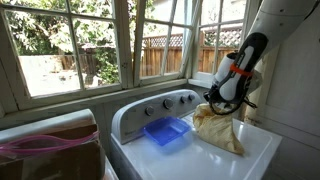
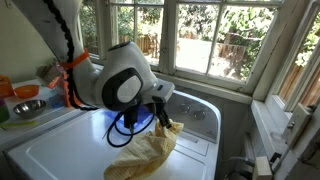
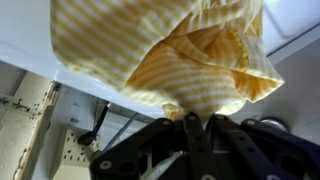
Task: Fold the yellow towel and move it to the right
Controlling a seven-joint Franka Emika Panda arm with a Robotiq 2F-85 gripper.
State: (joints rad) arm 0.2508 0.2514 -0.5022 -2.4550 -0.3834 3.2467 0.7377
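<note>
The yellow towel runs from the lifted corner in my gripper (image 2: 170, 128) down the washer top, so next the gripper lifts that corner higher and brings it back over the towel's trailing part (image 2: 134, 160).
The yellow towel (image 1: 221, 128) is a pale mustard cloth, bunched and lifted at one corner on the white washer top (image 1: 250, 150). It hangs down from my gripper (image 1: 213, 103) and trails onto the surface. It also shows in an exterior view (image 2: 142, 157) below the gripper (image 2: 164, 122). In the wrist view the towel (image 3: 170, 55) fills the upper frame, and the gripper fingers (image 3: 197, 122) are closed together on its fold.
A blue rectangular tray (image 1: 167, 130) sits on the washer top beside the towel. The washer's control panel (image 1: 160, 106) runs along the back under the windows. An orange container and a metal bowl (image 2: 27, 107) stand at the far side.
</note>
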